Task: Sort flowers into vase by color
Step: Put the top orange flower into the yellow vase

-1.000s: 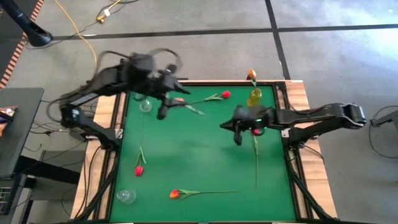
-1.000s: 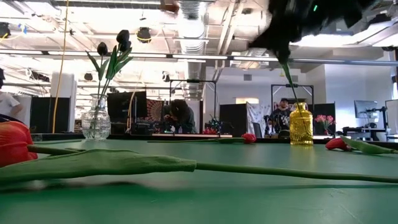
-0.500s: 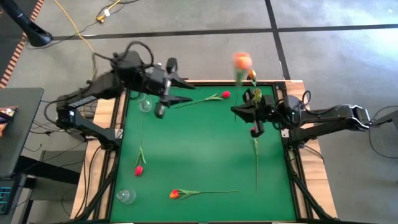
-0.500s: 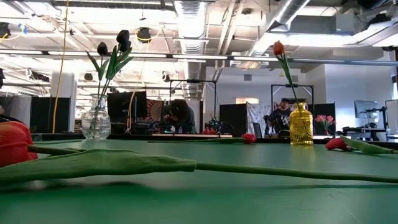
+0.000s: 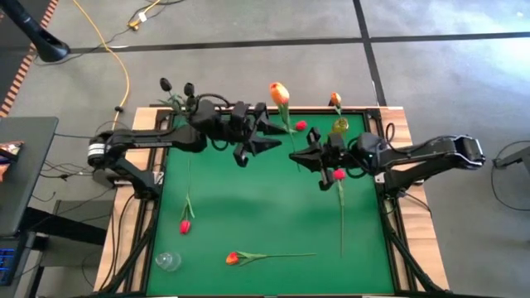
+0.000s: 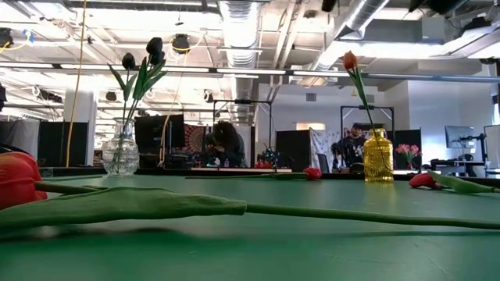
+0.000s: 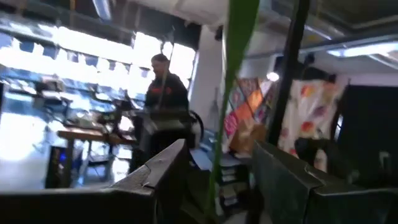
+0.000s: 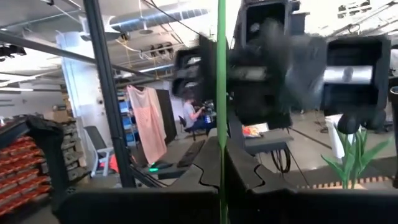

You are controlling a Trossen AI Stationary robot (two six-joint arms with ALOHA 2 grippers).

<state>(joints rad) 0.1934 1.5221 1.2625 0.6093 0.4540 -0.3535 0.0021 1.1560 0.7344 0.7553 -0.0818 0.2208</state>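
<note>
My left gripper should hold the stem (image 5: 291, 137) while my right gripper grips it again upright for the yellow vase, because the orange tulip (image 5: 280, 93) is tilted in my right gripper.
My right gripper (image 5: 300, 155) is shut on the stem of an orange tulip (image 5: 279, 91), which it holds tilted above the table's far middle. My left gripper (image 5: 275, 137) is open, and its fingers stand on either side of that stem (image 7: 219, 155); I cannot tell whether they touch it. Black tulips (image 6: 148, 51) stand in a clear vase (image 6: 120, 153) at the far left. One orange tulip (image 6: 349, 60) stands in a yellow vase (image 6: 378, 157) at the far right. Red tulips (image 5: 300, 126) (image 5: 338, 175) (image 5: 185, 225) and a red-orange tulip (image 5: 233, 258) lie on the green table. My right gripper pinches the orange tulip's thin green stem (image 8: 221, 140) between its two fingers, on the stem's lower part. The fingers come level from the table's right side and lie across the stem. The tulip is tilted, head up but leaning toward the table's left, lifted clear of the table.
A small clear glass (image 5: 167, 261) stands at the near left corner. The table has a raised wooden rim (image 5: 396, 124). The long stems of the lying tulips (image 5: 341, 217) (image 5: 277, 256) cross the right and near parts of the mat. People sit in the room beyond the table (image 6: 224, 144).
My right gripper has raised the tilted orange tulip higher above the table. My left gripper has gone toward the table's right and now stands at the tulip's stem, facing the right gripper.
</note>
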